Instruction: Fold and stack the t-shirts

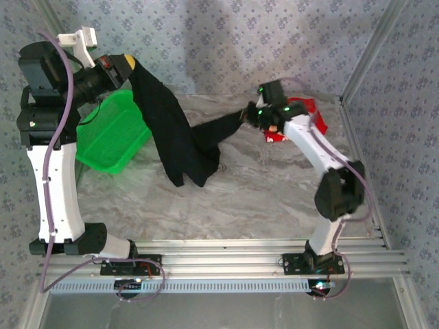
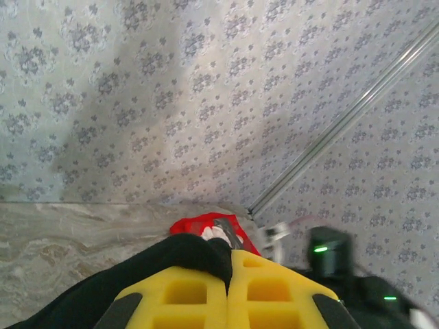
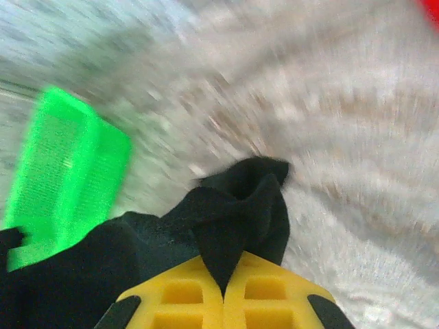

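My left gripper should go up higher while my right gripper stretches the cloth toward the red t-shirt (image 1: 315, 115), because the black t-shirt droops bunched (image 1: 191, 156) near the green basket.
The black t-shirt (image 1: 177, 137) hangs in the air between both grippers, its lower part drooping to the table. High at the left, my left gripper (image 1: 130, 66) is shut on one corner of it; black cloth (image 2: 171, 257) bulges between the yellow pads (image 2: 185, 291). At the back centre my right gripper (image 1: 248, 113) is shut on another corner, the cloth (image 3: 240, 205) pinched between its yellow pads (image 3: 267, 291). The red folded t-shirt (image 1: 310, 118) lies at the back right, partly behind the right arm, and appears past the left pads as the red t-shirt (image 2: 206, 226).
A green mesh basket (image 1: 113, 133) stands tilted at the left of the marble table (image 1: 260, 199), just under the left arm; the basket (image 3: 62, 171) is blurred in the right wrist view. Patterned walls and metal frame posts close in the back and sides.
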Robot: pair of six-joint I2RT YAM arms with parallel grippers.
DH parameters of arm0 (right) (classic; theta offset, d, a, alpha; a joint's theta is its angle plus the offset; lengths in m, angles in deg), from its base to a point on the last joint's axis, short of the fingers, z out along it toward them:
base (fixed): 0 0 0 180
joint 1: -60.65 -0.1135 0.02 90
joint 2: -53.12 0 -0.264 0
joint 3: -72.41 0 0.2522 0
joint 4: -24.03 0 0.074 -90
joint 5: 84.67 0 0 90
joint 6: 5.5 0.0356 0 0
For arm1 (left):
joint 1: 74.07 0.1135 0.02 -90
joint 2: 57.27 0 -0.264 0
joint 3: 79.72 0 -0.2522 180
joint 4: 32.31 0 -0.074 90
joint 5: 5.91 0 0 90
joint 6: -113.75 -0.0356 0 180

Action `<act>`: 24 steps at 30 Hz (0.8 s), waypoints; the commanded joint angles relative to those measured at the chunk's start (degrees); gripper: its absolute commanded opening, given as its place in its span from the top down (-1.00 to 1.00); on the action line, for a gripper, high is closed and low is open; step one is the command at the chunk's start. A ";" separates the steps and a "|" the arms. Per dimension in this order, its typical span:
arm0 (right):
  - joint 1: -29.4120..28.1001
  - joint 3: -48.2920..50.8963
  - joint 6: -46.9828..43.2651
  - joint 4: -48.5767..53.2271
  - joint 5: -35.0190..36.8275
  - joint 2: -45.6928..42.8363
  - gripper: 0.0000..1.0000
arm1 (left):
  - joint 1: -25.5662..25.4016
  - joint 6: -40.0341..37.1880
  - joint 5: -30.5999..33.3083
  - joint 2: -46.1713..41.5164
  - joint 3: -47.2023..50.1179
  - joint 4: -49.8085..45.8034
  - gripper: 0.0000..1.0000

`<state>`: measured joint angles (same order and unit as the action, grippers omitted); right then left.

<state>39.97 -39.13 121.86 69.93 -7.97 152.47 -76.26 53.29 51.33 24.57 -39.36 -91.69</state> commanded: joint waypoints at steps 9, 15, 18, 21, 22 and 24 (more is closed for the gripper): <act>8.62 -5.78 -10.51 12.03 -7.76 -20.70 1.00 | 0.43 -4.84 0.67 -5.74 -4.47 4.65 1.00; 15.04 -7.70 -9.93 15.08 -14.66 -27.50 1.00 | 0.41 -3.79 0.24 -9.79 -3.55 5.96 1.00; 18.16 -7.37 -8.66 17.23 -17.73 -30.38 1.00 | 0.41 -2.08 -0.29 -11.82 -2.71 6.44 1.00; 19.97 -6.70 -9.71 20.59 -18.78 -32.05 1.00 | 0.29 -0.68 -0.69 -12.24 -2.65 6.20 1.00; 20.64 -6.14 -10.21 21.59 -18.63 -32.33 1.00 | 0.30 -0.53 -0.77 -12.00 -2.38 5.45 1.00; 21.94 -4.39 -11.04 22.13 -18.72 -32.33 1.00 | 0.24 -1.05 -0.29 -11.96 -0.25 4.54 1.00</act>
<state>60.51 -44.62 112.49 88.95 -24.34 120.04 -76.28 51.49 51.46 12.48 -41.15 -89.29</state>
